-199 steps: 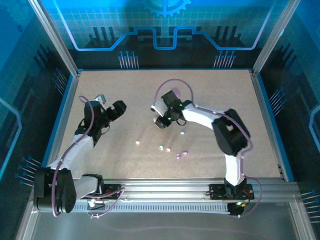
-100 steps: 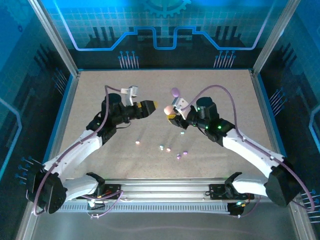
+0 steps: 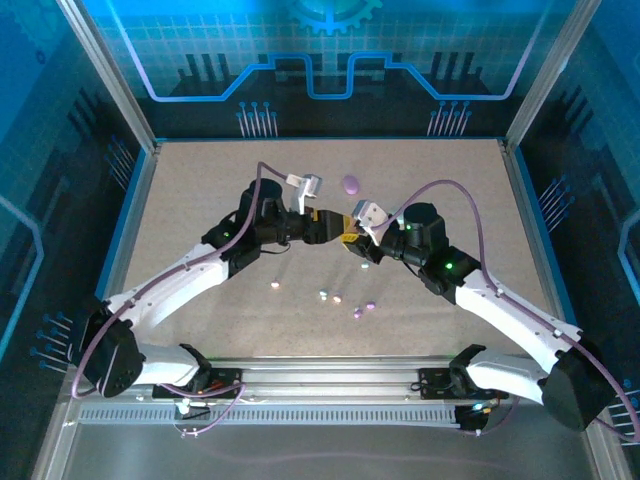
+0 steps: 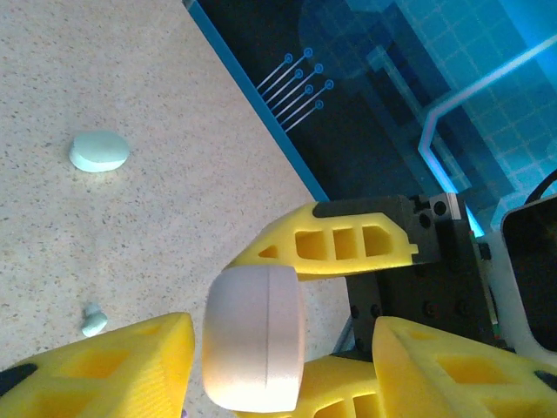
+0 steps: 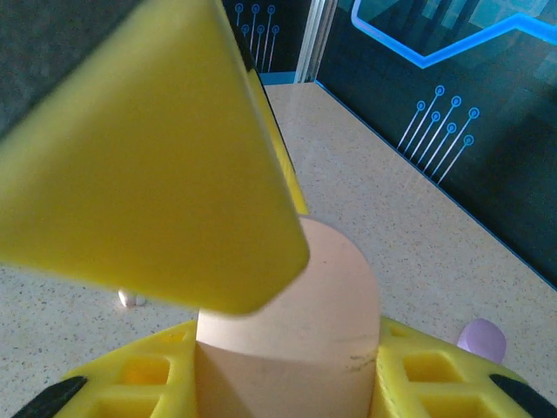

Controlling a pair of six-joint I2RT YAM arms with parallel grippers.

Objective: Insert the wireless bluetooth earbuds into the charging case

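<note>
The charging case sits deep (image 5: pixel 283 379) between my right gripper's fingers. My left gripper should hold the charging case's far end (image 5: pixel 338 259) while my right gripper takes the case again with the ends of its fingers.
A pink-cream oval charging case (image 5: pixel 291 305) is held closed and clear of the table, with my right gripper (image 5: pixel 287 335) shut on it. My left gripper (image 4: pixel 283 329) meets it head-on at mid-table; its fingers (image 4: pixel 104 370) straddle the case (image 4: pixel 254 338), one pad nearly touching and the other still a gap away. In the top view, my left gripper (image 3: pixel 322 228) and right gripper (image 3: pixel 352 236) stand tip to tip. Several tiny earbuds lie on the table nearer the arm bases, among them a pale one (image 3: pixel 276 286), a mint one (image 3: pixel 323 295) and a purple one (image 3: pixel 371 304).
A purple oval case (image 3: pixel 350 184) lies behind the grippers, also in the right wrist view (image 5: pixel 481 338). A mint oval case (image 4: pixel 99 151) and a mint earbud (image 4: pixel 94 320) lie on the speckled table. Blue walls (image 3: pixel 120 230) edge the table.
My left arm swung right to meet my right gripper, and its jaws narrowed around the pink-cream case. My right arm lifted the case higher over mid-table.
</note>
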